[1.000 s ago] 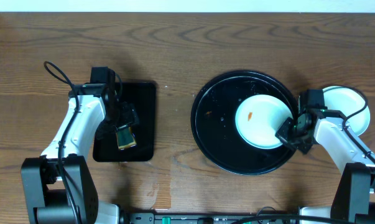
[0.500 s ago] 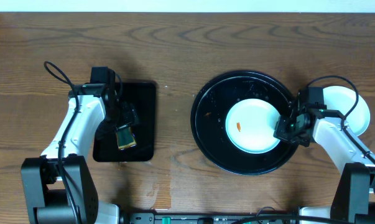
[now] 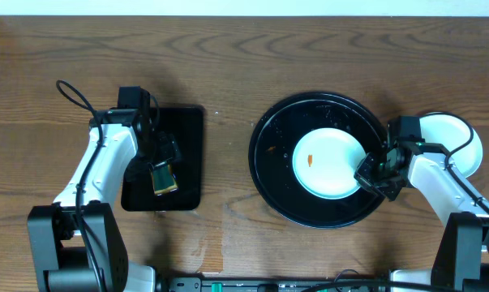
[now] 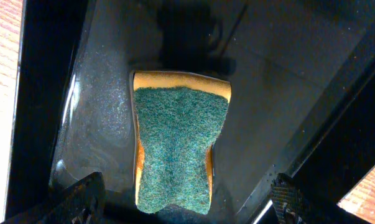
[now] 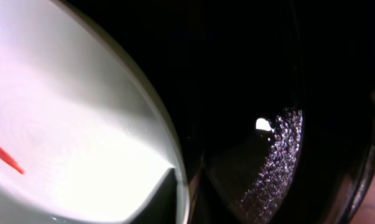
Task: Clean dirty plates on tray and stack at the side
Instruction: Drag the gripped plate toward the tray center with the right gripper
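My right gripper should hold the plate still while my left gripper brings the sponge [image 3: 165,181] to wipe it before stacking, because the plate has an orange smear [image 3: 310,161].
A pale mint-blue plate [image 3: 329,162] with a small orange smear [image 3: 310,160] lies in the round black tray [image 3: 264,174]. My right gripper [image 3: 372,172] is shut on the plate's right rim. In the right wrist view the plate [image 5: 69,137] fills the left side, its rim is pinched at my right gripper [image 5: 184,186], and the smear [image 5: 4,155] shows at the left edge. Another pale plate [image 3: 455,142] sits on the table right of the tray, partly hidden by my right arm. My left gripper [image 3: 163,174] is open around a green and yellow sponge [image 4: 178,143].
The sponge lies in a small rectangular black tray [image 3: 187,130] at the left, also seen in the left wrist view [image 4: 280,93]. Orange specks [image 3: 271,148] mark the round tray's left floor. Bare wooden table lies between the two trays.
The mint-blue plate has slid left in the round tray with my right gripper on its rim. The left arm has not moved.
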`<action>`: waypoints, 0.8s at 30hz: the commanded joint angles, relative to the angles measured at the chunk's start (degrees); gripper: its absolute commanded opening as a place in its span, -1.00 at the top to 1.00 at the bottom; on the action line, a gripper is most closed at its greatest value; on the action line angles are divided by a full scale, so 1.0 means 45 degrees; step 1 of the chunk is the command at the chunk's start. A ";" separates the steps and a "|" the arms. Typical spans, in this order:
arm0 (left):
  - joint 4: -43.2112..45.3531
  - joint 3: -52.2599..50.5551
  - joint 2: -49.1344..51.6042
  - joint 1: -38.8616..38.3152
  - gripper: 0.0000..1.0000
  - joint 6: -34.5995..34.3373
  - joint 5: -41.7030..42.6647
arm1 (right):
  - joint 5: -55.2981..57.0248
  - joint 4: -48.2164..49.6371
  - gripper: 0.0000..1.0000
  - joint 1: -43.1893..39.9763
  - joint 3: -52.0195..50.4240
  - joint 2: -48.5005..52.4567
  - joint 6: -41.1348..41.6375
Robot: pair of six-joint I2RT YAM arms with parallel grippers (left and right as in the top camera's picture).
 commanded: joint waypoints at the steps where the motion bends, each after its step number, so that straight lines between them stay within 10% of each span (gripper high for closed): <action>1: -0.0019 0.0000 0.0000 0.0010 -0.72 -0.0107 0.0029 | -0.0058 -0.0049 0.51 0.0068 -0.0053 -0.0126 0.1331; 20: 0.0554 -0.1248 0.0160 0.0010 -0.69 -0.1481 -0.1175 | -0.0015 0.0141 0.21 -0.0107 0.1214 -0.1967 -0.4823; 24: 0.2147 -0.2293 0.0175 -0.0058 -0.12 -0.1205 0.0034 | -0.0005 0.0175 0.19 -0.0107 0.1209 -0.1957 -0.4872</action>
